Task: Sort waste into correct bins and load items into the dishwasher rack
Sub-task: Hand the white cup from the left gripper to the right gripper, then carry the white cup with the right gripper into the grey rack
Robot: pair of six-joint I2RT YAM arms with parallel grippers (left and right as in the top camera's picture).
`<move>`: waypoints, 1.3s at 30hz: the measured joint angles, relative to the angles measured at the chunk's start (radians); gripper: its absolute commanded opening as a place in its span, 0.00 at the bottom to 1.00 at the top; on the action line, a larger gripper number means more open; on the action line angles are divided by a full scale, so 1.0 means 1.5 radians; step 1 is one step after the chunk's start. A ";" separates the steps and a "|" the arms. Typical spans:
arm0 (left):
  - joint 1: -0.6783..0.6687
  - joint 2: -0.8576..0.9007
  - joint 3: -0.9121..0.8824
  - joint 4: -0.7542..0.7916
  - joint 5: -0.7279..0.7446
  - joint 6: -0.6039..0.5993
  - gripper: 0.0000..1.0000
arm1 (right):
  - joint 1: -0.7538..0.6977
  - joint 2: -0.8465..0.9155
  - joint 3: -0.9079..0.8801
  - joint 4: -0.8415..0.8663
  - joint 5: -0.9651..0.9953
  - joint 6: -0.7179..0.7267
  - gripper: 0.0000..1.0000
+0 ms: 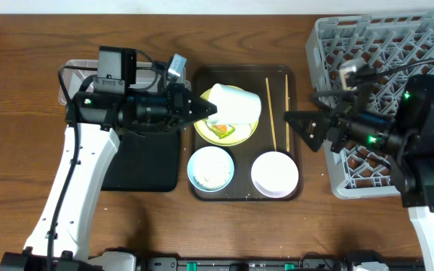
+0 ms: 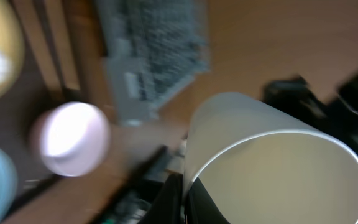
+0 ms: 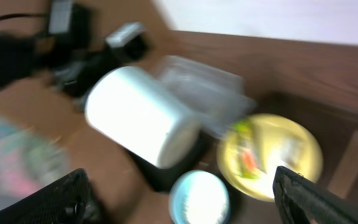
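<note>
The small white cup (image 1: 236, 104) is in my left gripper, far from the grey dishwasher rack, so next my right gripper takes the cup and puts it in the rack (image 1: 357, 164).
My left gripper (image 1: 208, 110) is shut on the rim of the small white cup (image 1: 236, 105) and holds it on its side above the pale-yellow plate (image 1: 228, 132); the cup fills the lower right of the left wrist view (image 2: 272, 155). The green-and-orange wrapper (image 1: 222, 132) lies on the plate. The light-blue bowl (image 1: 211, 168) holds white rice. The white bowl (image 1: 275, 174) and the chopsticks (image 1: 277, 113) lie on the brown serving tray. My right gripper (image 1: 296, 122) is open and empty beside the grey dishwasher rack (image 1: 398, 45). In the right wrist view I see the cup (image 3: 138, 115), plate (image 3: 272, 155) and blue bowl (image 3: 201, 198).
The dark brown serving tray (image 1: 245, 194) sits mid-table. The black tray (image 1: 145, 165) lies left of it. The clear tub (image 1: 70, 79) is behind it, mostly under my left arm. Both wrist views are blurred.
</note>
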 measured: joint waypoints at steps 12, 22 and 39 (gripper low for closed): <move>0.001 0.000 0.000 0.003 0.142 0.007 0.06 | 0.115 0.099 0.001 0.100 -0.121 -0.012 0.83; 0.001 0.000 0.000 0.004 0.155 0.010 0.10 | 0.145 0.107 0.001 0.156 -0.131 -0.008 0.69; 0.001 0.000 0.000 0.004 0.152 0.017 0.66 | -0.020 0.072 0.001 -0.006 -0.033 0.006 0.47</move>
